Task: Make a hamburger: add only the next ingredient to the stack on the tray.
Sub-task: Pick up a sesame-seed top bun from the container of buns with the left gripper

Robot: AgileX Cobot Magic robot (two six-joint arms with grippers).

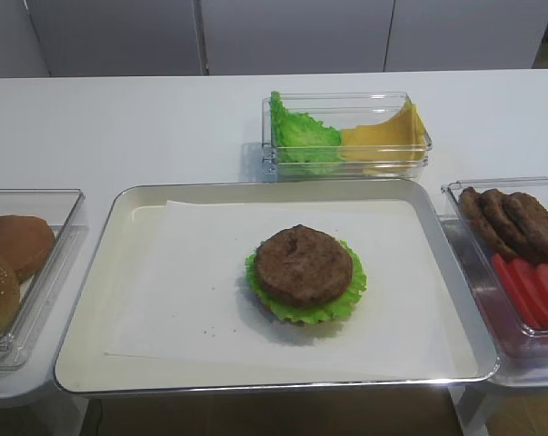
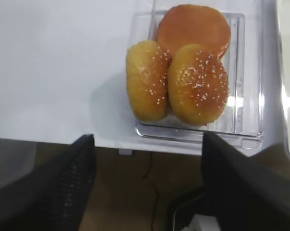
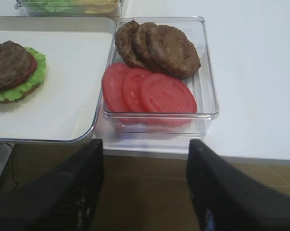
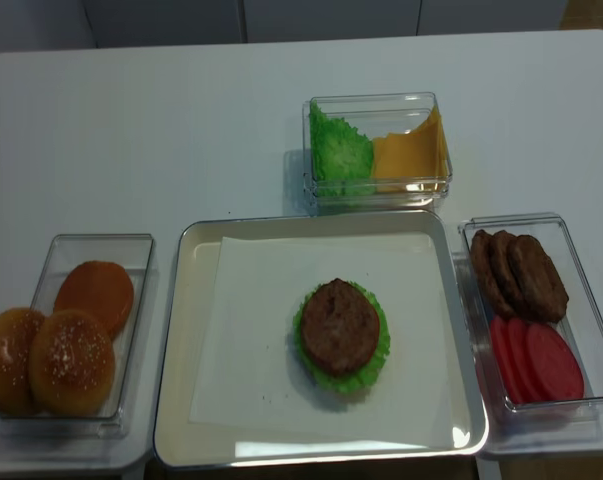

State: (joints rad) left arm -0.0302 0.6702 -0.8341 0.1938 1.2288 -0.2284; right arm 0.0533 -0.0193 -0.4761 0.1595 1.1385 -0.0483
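The leaning sesame bun's outer edge is free past the side of the box, so the robot's left gripper should keep going toward that edge [image 4: 1, 326] and close there.
The stack [image 1: 303, 265], a brown patty on ruffled green lettuce, lies just right of centre on the paper-lined metal tray [image 1: 119, 300]. In the right wrist view a red slice shows under the patty [image 3: 10, 65]. Two sesame bun tops [image 2: 197, 84] [image 2: 147, 79] lie in a clear box [image 2: 248, 72] at the table's left, in front of a smooth brown bun [image 2: 193, 26]. My left gripper [image 2: 147, 144] hangs open before the table's front edge, just short of that box. My right gripper [image 3: 145, 144] is open too, in front of the patty box. Neither holds anything.
A clear box [image 1: 346, 136] with lettuce and yellow cheese stands behind the tray. On the right a clear box [image 3: 205, 72] holds loose dark patties [image 3: 159, 45] and tomato slices [image 3: 149, 91]. The left sesame bun leans over its box's left wall.
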